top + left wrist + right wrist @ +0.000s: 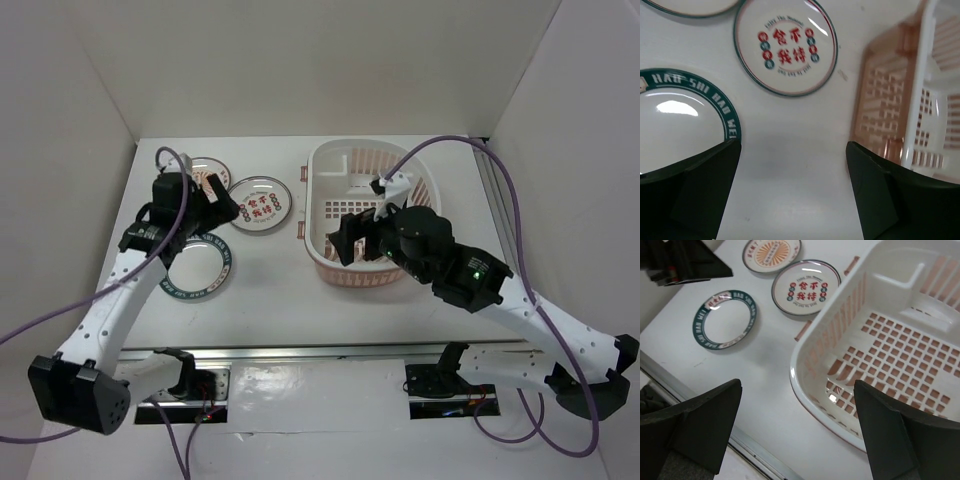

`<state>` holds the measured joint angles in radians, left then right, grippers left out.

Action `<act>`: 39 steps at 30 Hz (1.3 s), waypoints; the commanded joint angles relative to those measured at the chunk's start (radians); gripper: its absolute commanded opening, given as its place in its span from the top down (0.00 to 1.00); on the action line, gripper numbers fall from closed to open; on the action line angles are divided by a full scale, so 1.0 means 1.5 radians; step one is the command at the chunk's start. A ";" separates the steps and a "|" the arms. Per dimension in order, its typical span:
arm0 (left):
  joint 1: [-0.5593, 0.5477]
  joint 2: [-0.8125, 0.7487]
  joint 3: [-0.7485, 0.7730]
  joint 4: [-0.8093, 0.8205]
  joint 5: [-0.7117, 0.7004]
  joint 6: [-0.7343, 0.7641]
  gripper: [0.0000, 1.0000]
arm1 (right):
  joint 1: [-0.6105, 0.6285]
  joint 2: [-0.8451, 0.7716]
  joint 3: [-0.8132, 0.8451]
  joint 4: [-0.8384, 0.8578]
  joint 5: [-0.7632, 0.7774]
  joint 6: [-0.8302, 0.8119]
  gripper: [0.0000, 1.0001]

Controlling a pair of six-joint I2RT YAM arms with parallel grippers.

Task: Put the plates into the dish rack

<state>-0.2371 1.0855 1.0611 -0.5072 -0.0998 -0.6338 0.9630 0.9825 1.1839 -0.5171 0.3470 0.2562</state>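
My open left gripper should keep moving, because the orange-centred plate's rim (744, 259) opposite the red-character plate is clear. It should go on toward that free rim (746, 264) until its fingers are on both sides of it.
Three white plates lie on the table left of the dish rack (318, 170). The orange-centred plate (207, 167) is at the back, partly hidden by my left arm. The red-character plate (260, 205) is beside it, and the teal-rimmed plate (196, 270) is nearer. My left gripper (218, 205) is open and empty above the table between the plates. In its wrist view the red-character plate (785, 47), the teal-rimmed plate (680, 112) and the rack (885, 100) show. My right gripper (357, 240) is open and empty over the rack's near left rim (796, 375). The rack holds nothing.
White walls enclose the table on three sides. A metal rail (330, 352) runs along the table's near edge by the arm bases. Purple cables (500, 170) arc over the right side. My left gripper also shows in the right wrist view (685, 262).
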 commanded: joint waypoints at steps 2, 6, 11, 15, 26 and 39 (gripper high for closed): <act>0.110 0.034 0.020 0.131 0.045 -0.046 0.00 | 0.006 -0.007 0.042 0.092 -0.041 -0.028 0.00; 0.279 0.073 -0.015 0.207 0.138 -0.062 0.00 | 0.006 -0.007 0.049 0.079 -0.047 -0.042 0.00; 0.403 0.153 -0.082 0.350 0.256 -0.112 0.00 | 0.006 -0.013 0.027 0.087 -0.067 -0.048 0.00; 0.439 0.252 -0.068 0.379 0.277 -0.128 0.00 | 0.006 -0.013 0.008 0.099 -0.087 -0.048 0.00; 0.458 0.420 -0.026 0.453 0.263 -0.128 0.00 | 0.006 -0.025 -0.011 0.111 -0.125 -0.054 0.00; 0.439 0.567 0.043 0.526 0.271 -0.152 0.06 | 0.012 0.011 -0.017 0.126 -0.148 -0.048 0.00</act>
<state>0.4351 1.9106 1.0866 0.2111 0.2935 -0.8299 0.9710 0.9825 1.1679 -0.3836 0.1261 0.1890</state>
